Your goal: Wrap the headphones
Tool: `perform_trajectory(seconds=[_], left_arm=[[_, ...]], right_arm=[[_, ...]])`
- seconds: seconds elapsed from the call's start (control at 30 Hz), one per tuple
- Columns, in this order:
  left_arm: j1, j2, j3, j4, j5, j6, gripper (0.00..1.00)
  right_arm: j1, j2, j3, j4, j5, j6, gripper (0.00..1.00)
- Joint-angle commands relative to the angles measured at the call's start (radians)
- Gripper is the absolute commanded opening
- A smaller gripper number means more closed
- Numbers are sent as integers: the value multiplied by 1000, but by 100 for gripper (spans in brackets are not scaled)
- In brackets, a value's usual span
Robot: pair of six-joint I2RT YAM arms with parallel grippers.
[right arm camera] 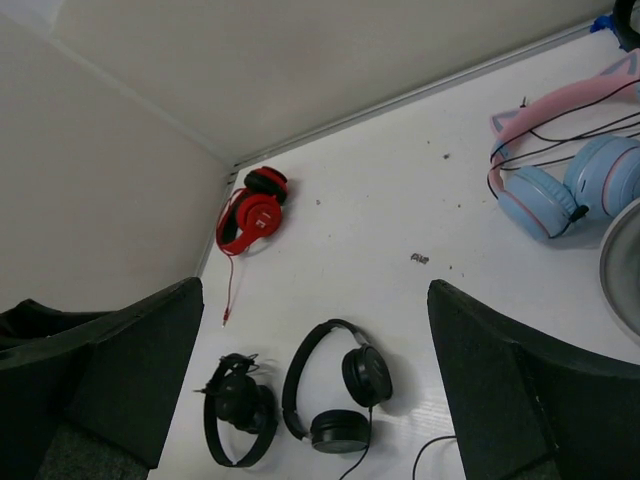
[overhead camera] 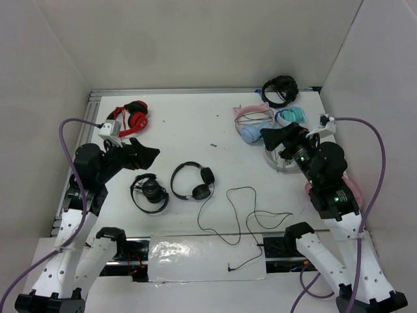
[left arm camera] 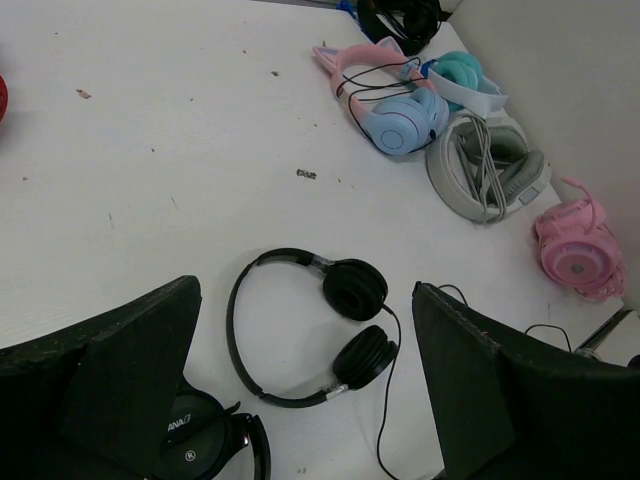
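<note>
My right gripper should stay on its way because the headphones' far earcup (overhead camera: 207,175) is clear of the other pairs. It should keep moving toward this earcup until its open fingers are on both sides of it and close.
The headphones (overhead camera: 192,181) lie flat mid-table, a thin black headband with two round earcups. Their long thin cable (overhead camera: 251,215) runs in loose loops to the right and ends in a jack (overhead camera: 229,267) at the front. My left gripper (overhead camera: 144,155) is open and empty, raised just left of them. My right gripper (overhead camera: 279,137) is open and empty, raised at the right. The left wrist view shows the headphones (left arm camera: 353,289) between my open fingers (left arm camera: 304,286). The right wrist view shows them (right arm camera: 366,374) below my open gripper (right arm camera: 317,285).
A compact black pair (overhead camera: 150,192) lies just left of the headphones. A red-and-black pair (overhead camera: 130,119) sits back left. Pink-and-blue (overhead camera: 253,124), teal (overhead camera: 291,116), black (overhead camera: 280,90), grey (left arm camera: 487,165) and pink (left arm camera: 575,250) pairs crowd the right side. A clear plastic sheet (overhead camera: 195,257) lies at the front.
</note>
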Motion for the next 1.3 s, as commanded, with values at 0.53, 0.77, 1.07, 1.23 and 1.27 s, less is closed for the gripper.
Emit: perform_trajectory(seconds=[0.53,0.77,1.07,1.23,1.27], left_arm=[[0,25,-26,-39,48,-58,99],[-4,66,-27,-59,48,-53,99],[-4,144,-11,-74,54,-44,99],[-4,175,15,-86,82,-32,99],[-4,185,16,-88,85,-32,99]], right_arm=[[389,623,146,-68,165,-180,100],[502,945,242,-75,292,-289,100],[518,1061,213,37,112,-269,100],[515,1105,216,43,117,-277,89],[516,1103,213,47,120,-280,84]])
